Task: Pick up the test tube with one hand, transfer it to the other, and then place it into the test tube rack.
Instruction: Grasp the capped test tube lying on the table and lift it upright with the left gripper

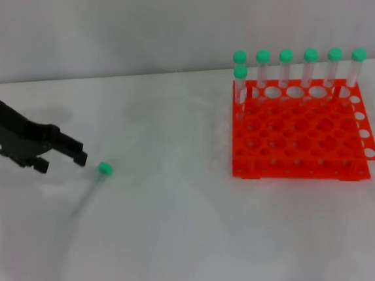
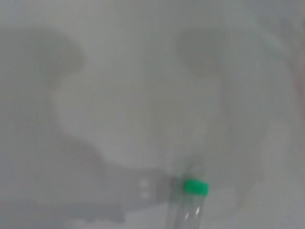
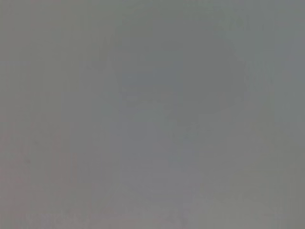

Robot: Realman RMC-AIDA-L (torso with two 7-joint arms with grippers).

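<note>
The robot's left gripper has its open fingers across the test tube's narrow way (image 2: 188,214), so it should keep moving down to the clear body (image 1: 87,196) until the fingers are on both sides of it and close.
The test tube (image 1: 94,182) lies flat on the white table, its green cap (image 1: 104,168) pointing toward the rack and its clear body running toward the front left. In the left wrist view the test tube (image 2: 189,210) shows with its cap (image 2: 196,187) uppermost. My left gripper (image 1: 61,160) hovers just left of the cap, open, with nothing between its fingers. The orange-red test tube rack (image 1: 298,134) stands at the right. My right gripper is out of view.
Several green-capped tubes (image 1: 287,66) stand upright in the rack's back row, with one more (image 1: 241,83) in its left column. The right wrist view shows only a plain grey surface. White table (image 1: 182,233) lies between tube and rack.
</note>
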